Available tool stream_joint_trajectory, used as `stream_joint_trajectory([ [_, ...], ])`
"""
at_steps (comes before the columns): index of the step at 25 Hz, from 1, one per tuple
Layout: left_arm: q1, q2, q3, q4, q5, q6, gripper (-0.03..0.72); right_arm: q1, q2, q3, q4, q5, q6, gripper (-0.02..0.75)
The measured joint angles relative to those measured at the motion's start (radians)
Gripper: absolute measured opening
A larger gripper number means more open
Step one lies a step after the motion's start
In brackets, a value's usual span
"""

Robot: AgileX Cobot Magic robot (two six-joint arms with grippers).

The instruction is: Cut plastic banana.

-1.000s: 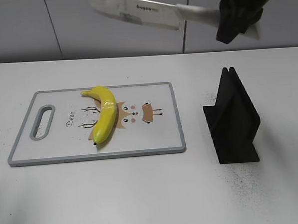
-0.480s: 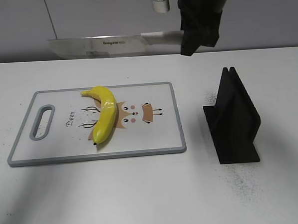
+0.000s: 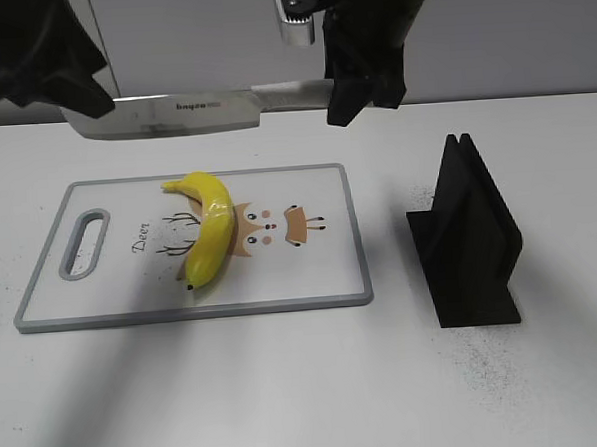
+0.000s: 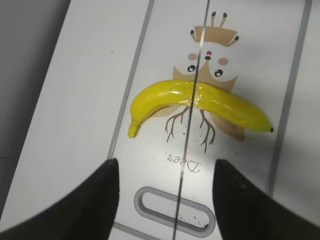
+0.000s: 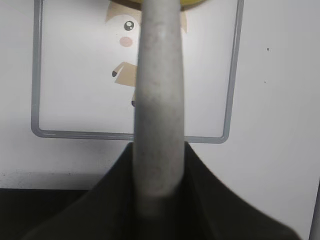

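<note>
The yellow skin [image 3: 217,200] is smooth and seamless along its curve. The plastic banana [image 3: 213,235] will stay in one piece when I bring the blade down across it.
The plastic banana [image 3: 209,228] lies curved on the left half of the cutting board [image 3: 311,278], which has a deer picture. My right gripper [image 3: 361,75] is shut on the grey handle [image 5: 157,100] of a large knife. The blade [image 3: 173,112] is held level above the board's far edge, pointing left. My left gripper [image 3: 40,72] is open at the blade's tip. In the left wrist view its fingers [image 4: 165,197] stand on either side of the thin blade edge [image 4: 192,125], apart from it, with the banana [image 4: 220,102] below.
A black knife stand [image 3: 470,240] stands upright on the white table, right of the board. The board has a handle slot [image 3: 84,245] at its left end. A grey wall runs behind the table.
The knife has moved left and down to level above the board's far edge. My left gripper has come into view at the top left, by the blade tip.
</note>
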Motion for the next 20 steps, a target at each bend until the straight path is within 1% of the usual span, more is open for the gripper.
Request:
stream_joint_trajectory([
  [2,-0.024,0.039,0.0,0.016,-0.017,0.0,0.546,0.0,0.007,0.0,0.001,-0.001,-0.011,0.161],
  [5,-0.046,0.079,0.0,0.023,-0.038,0.0,0.511,0.0,0.015,0.0,0.001,-0.001,-0.024,0.161],
  [8,-0.055,0.1,0.0,0.023,-0.054,0.001,0.446,0.0,0.024,-0.001,0.002,-0.001,-0.029,0.161],
  [11,-0.055,0.109,0.0,0.023,-0.062,0.002,0.363,0.0,0.029,-0.001,0.015,-0.002,-0.03,0.16],
  [15,-0.055,0.129,0.0,0.023,-0.059,0.004,0.221,0.0,0.038,-0.001,0.041,-0.01,-0.025,0.16],
  [17,-0.055,0.142,0.0,0.023,-0.06,0.004,0.186,0.0,0.041,-0.001,0.049,-0.021,-0.025,0.16],
  [20,-0.055,0.156,0.0,0.023,-0.067,0.004,0.163,0.0,0.041,-0.001,0.056,-0.024,-0.025,0.16],
])
